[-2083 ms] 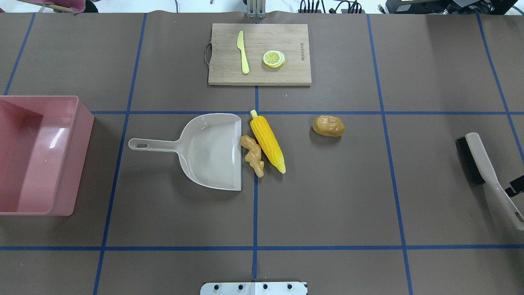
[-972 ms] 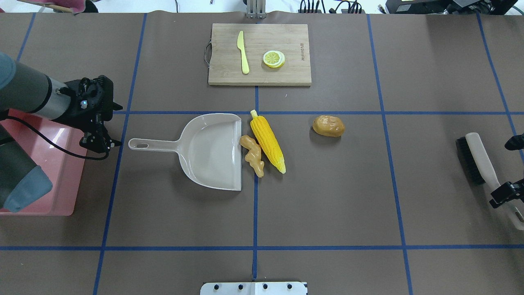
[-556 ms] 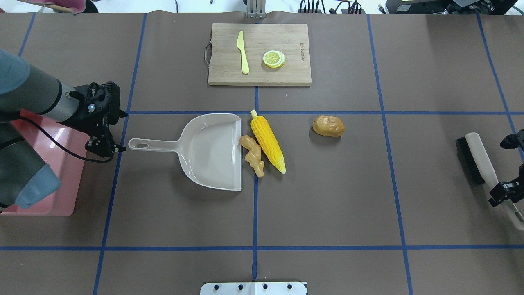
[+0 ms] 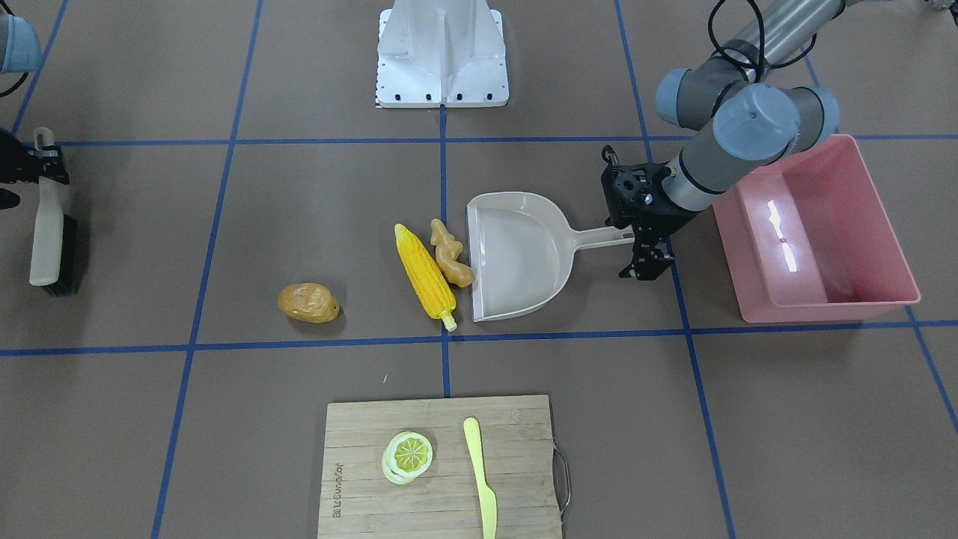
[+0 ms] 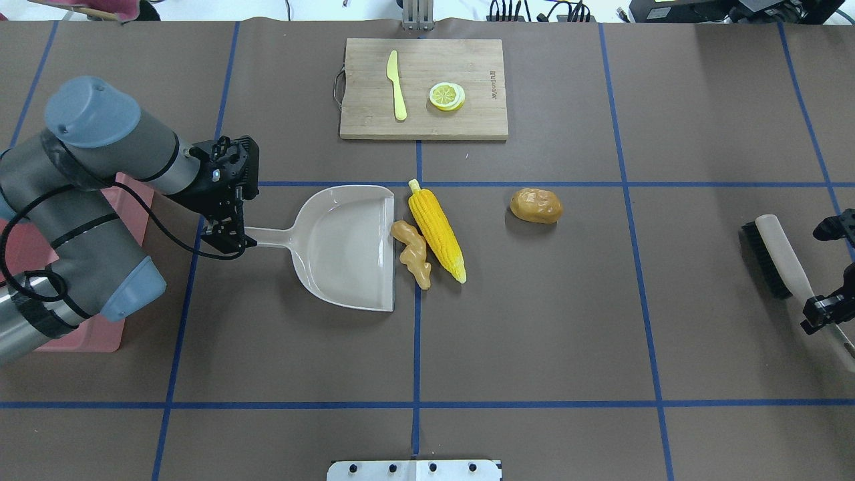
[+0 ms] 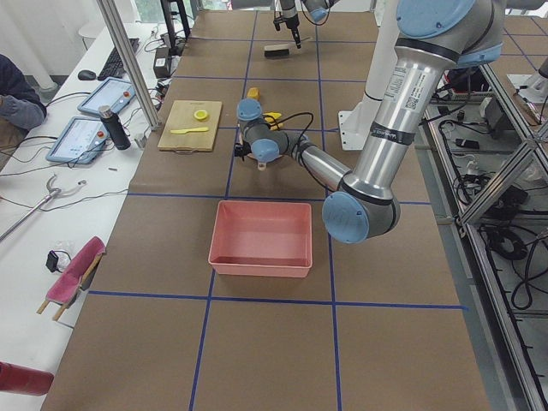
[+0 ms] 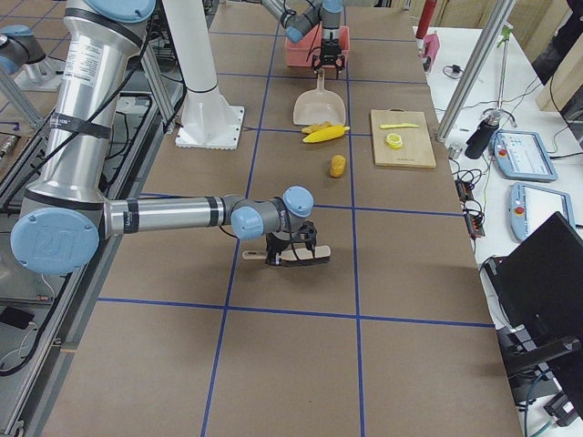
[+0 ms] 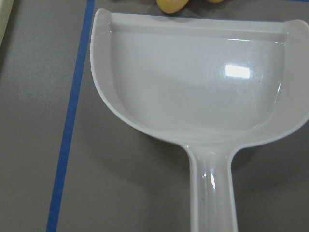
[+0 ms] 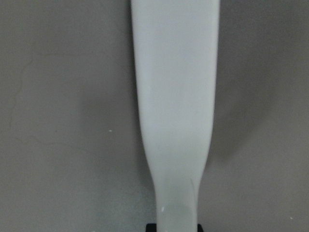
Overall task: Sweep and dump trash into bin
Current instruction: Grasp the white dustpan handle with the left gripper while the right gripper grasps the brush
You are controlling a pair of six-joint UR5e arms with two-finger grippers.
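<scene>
My gripper will carry the white dustpan, and the dustpan will keep corn cob, ginger root and potato together, because a tall curved side goes around the wide dustpan.
The trash lies on the table: a yellow corn cob and a tan ginger root right at the white dustpan's open edge, and a brown-orange potato apart to the right. My left gripper is open, its fingers astride the end of the dustpan's handle. The pink bin stands behind it, partly hidden by my left arm in the overhead view. My right gripper is closed on the handle of a black-bristled brush.
A wooden cutting board at the far middle carries a yellow-green knife and a lemon slice. The robot's base plate sits at the near edge.
My left arm came in over the bin and moved right until its gripper reached the dustpan handle's end. My right gripper came in over the brush handle. The brush shifted slightly.
</scene>
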